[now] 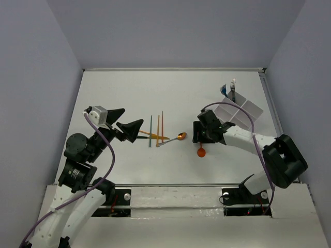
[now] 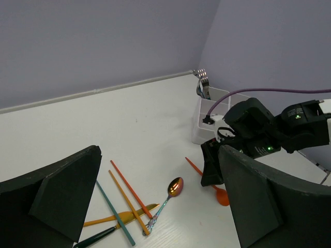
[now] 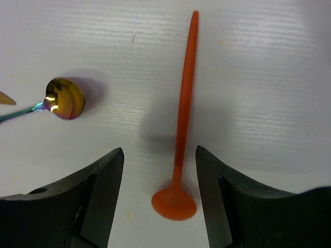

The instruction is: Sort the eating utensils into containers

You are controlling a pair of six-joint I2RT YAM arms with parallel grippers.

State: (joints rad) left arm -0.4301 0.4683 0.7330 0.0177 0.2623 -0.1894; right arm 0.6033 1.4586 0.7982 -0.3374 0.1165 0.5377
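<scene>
The orange spoon's bowl (image 3: 174,204) faces away from the white box, so the robot's right gripper should grab the orange spoon's handle (image 3: 189,57) and turn the bowl around first.
An orange plastic spoon (image 3: 182,119) lies flat on the table, bowl toward the camera; it also shows in the top view (image 1: 201,151). My right gripper (image 3: 159,152) is open just above it, one finger on each side of the handle near the bowl, holding nothing. A coppery spoon (image 1: 181,136) lies to its left. Orange and green sticks (image 1: 158,129) lie crossed over a gold knife (image 2: 119,217). My left gripper (image 1: 133,116) is open and empty, left of that pile. The white divided box (image 1: 240,111) holds a silver fork (image 1: 233,85) and a teal-handled fork (image 1: 224,89).
The box stands at the far right near the table's right edge and side wall. A dark green handle (image 2: 95,237) lies at the left end of the pile. The right arm's purple cable (image 1: 243,111) arcs over the box.
</scene>
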